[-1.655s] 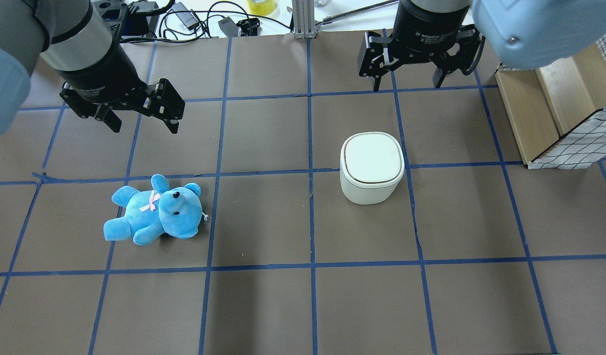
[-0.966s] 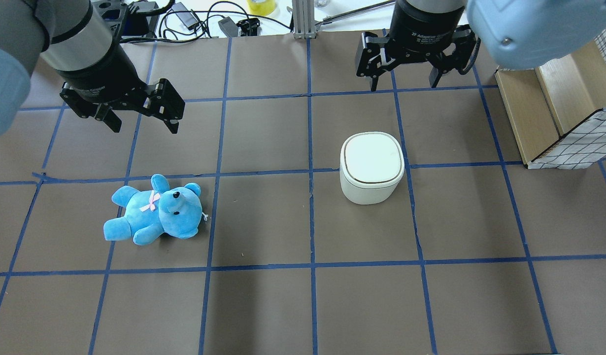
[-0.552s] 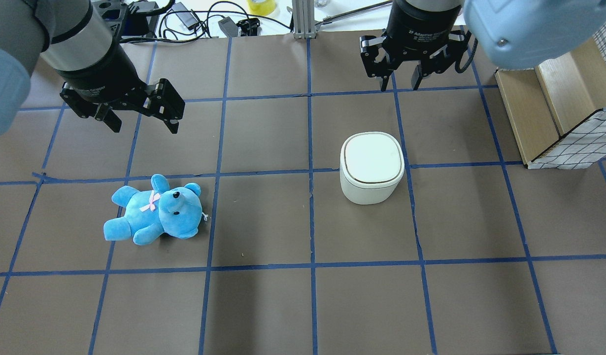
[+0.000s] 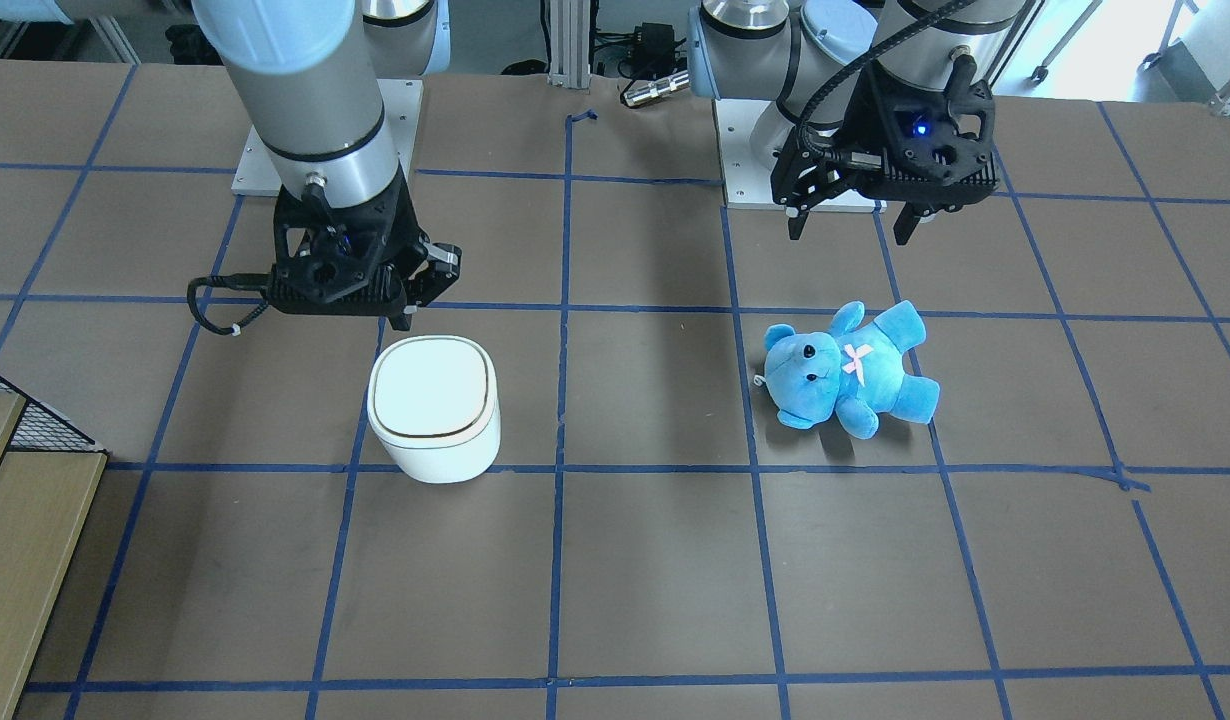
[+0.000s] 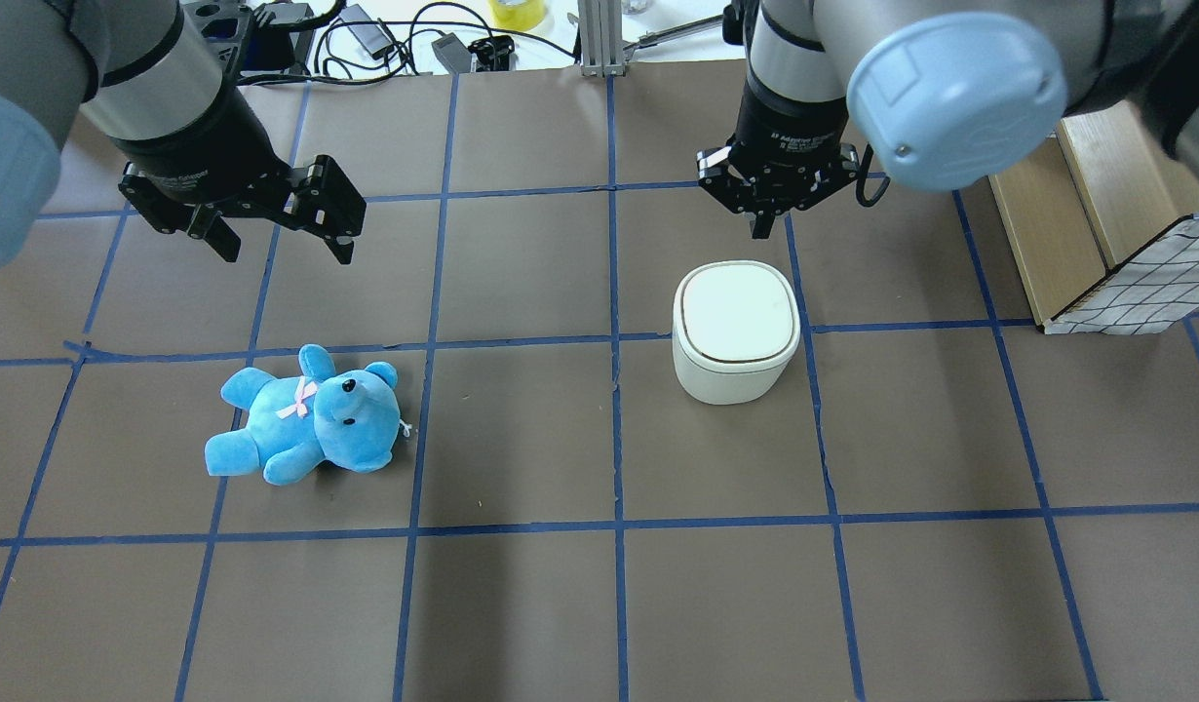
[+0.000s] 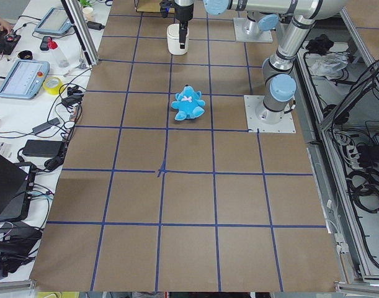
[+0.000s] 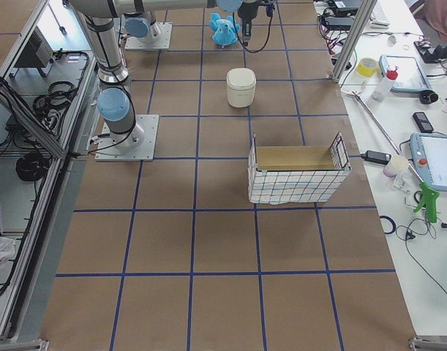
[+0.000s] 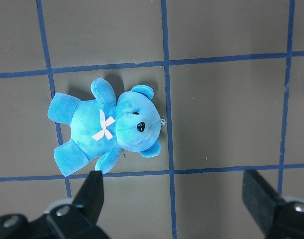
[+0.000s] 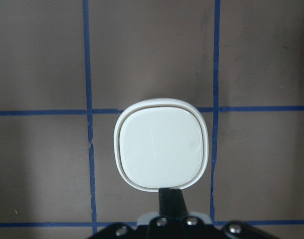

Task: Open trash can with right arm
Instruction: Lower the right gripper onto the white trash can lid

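Observation:
I should bring my right gripper's shut fingers, now hanging by the lid's near rim (image 4: 421, 341), out over the closed lid (image 4: 430, 385) and press down to spring it open.
The white trash can (image 5: 736, 327) stands on the table right of centre with its lid shut; it also shows in the front view (image 4: 433, 400) and the right wrist view (image 9: 161, 152). My right gripper (image 5: 760, 226) is shut and empty. It hangs above the can, its tips (image 9: 171, 196) well clear of the lid. In the front view the right gripper (image 4: 402, 318) trails a black cable loop. My left gripper (image 5: 288, 252) is open and empty above the table, on my side of the blue teddy bear (image 5: 307, 419).
A wire-mesh basket with wooden boards (image 5: 1097, 224) stands at the right edge, close to my right arm. The teddy bear (image 8: 107, 129) lies on its back below my left gripper (image 8: 174, 194). Cables and tools lie past the far table edge.
My right gripper has shut its fingers and moved left and toward the trash can, ending at its near edge. The left arm, can and teddy have not moved.

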Motion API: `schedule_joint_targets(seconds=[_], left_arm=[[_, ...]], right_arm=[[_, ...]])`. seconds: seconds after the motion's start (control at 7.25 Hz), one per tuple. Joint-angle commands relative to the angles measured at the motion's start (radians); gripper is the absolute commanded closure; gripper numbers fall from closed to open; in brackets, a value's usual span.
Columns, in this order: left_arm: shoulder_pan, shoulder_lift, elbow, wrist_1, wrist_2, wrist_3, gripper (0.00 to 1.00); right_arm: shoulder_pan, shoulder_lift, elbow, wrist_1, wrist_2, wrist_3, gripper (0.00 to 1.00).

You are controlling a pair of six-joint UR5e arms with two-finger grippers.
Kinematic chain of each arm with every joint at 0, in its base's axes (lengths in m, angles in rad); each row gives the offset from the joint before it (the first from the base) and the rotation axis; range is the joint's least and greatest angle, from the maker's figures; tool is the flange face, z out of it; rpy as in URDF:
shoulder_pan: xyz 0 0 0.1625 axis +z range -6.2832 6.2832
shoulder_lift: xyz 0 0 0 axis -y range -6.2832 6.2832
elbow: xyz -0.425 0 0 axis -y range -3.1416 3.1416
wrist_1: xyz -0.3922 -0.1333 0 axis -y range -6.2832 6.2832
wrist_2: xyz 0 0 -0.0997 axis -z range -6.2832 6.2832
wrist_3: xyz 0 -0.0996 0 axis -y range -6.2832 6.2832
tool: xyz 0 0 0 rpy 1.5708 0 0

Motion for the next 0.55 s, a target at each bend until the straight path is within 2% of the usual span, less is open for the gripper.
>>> schedule_joint_targets(seconds=[0.0, 0.41], left_arm=[[0.0, 0.0, 0.0, 0.0, 0.0, 0.001, 0.0], [0.0, 0.0, 0.0, 0.0, 0.0, 0.001, 0.0]], right_arm=[[-0.002, 0.04, 0.146, -0.146, -0.016, 0.0, 1.0], [-0.002, 0.052, 0.238, -0.27, -0.013, -0.003, 1.0]])
